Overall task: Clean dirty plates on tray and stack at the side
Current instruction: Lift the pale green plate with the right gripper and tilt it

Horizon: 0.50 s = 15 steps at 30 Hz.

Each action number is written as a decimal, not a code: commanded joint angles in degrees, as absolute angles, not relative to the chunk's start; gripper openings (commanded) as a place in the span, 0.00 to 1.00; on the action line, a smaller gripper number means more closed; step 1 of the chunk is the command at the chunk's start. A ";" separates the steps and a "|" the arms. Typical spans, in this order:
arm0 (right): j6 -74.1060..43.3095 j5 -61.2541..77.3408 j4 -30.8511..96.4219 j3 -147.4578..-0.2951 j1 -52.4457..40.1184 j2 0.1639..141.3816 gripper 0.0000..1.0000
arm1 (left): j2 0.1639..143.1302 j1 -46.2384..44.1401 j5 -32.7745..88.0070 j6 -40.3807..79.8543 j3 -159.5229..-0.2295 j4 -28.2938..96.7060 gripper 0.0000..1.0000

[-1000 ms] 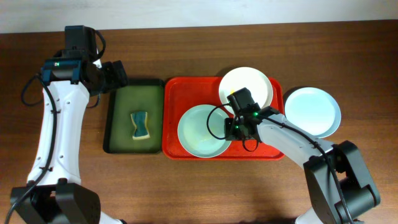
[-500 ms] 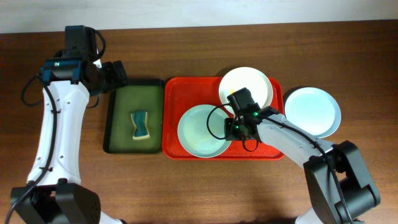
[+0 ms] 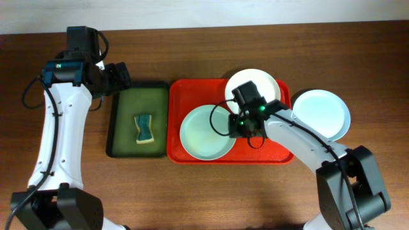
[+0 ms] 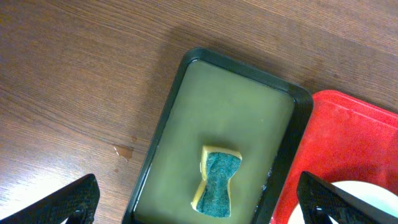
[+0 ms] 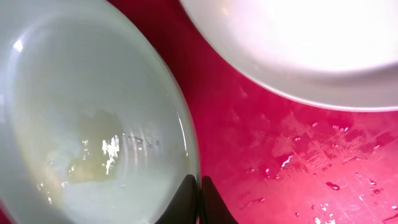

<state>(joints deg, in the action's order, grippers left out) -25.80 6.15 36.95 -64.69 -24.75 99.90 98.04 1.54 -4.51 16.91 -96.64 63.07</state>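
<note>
My right gripper should carry on carrying the mint plate to the red tray's back corner (image 3: 188, 93) until the plate rests flat there. It is pinching the mint plate's rim (image 3: 232, 140), and the corner is clear.
The red tray (image 3: 185, 96) holds the pale mint green plate (image 3: 201, 134) at its front left and the white plate (image 3: 259, 83) at its back right. The light blue plate (image 3: 323, 114) lies on the table to the right of the tray. My right gripper (image 3: 238, 126) is shut on the mint plate's right rim (image 5: 194, 163), one finger on each side; the plate looks slightly tilted and carries a faint yellowish wet smear (image 5: 93, 149). The white plate (image 5: 298, 43) fills the top right of the right wrist view. My left gripper (image 4: 198, 205) is open and empty above the green tray.
A dark green tray (image 3: 121, 121) lies left of the red tray with a blue-green and yellow sponge (image 3: 145, 128) in it, also in the left wrist view (image 4: 214, 190). The red tray floor (image 5: 298, 162) is wet with droplets.
My right gripper has moved a little back and left with the mint plate's rim in it; the plate has shifted left. The left arm has not moved.
</note>
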 commanded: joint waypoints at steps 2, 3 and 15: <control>-28.03 7.42 37.82 -66.78 -24.99 99.46 0.04 | 98.17 1.67 -4.49 16.64 -96.68 63.07 1.00; -28.01 7.94 37.85 -66.78 -24.99 99.46 0.04 | 98.17 1.67 -4.47 16.64 -96.68 63.09 1.00; -30.89 21.87 45.06 -83.46 -23.27 98.10 0.04 | 98.17 1.67 -4.47 16.64 -96.68 63.09 0.99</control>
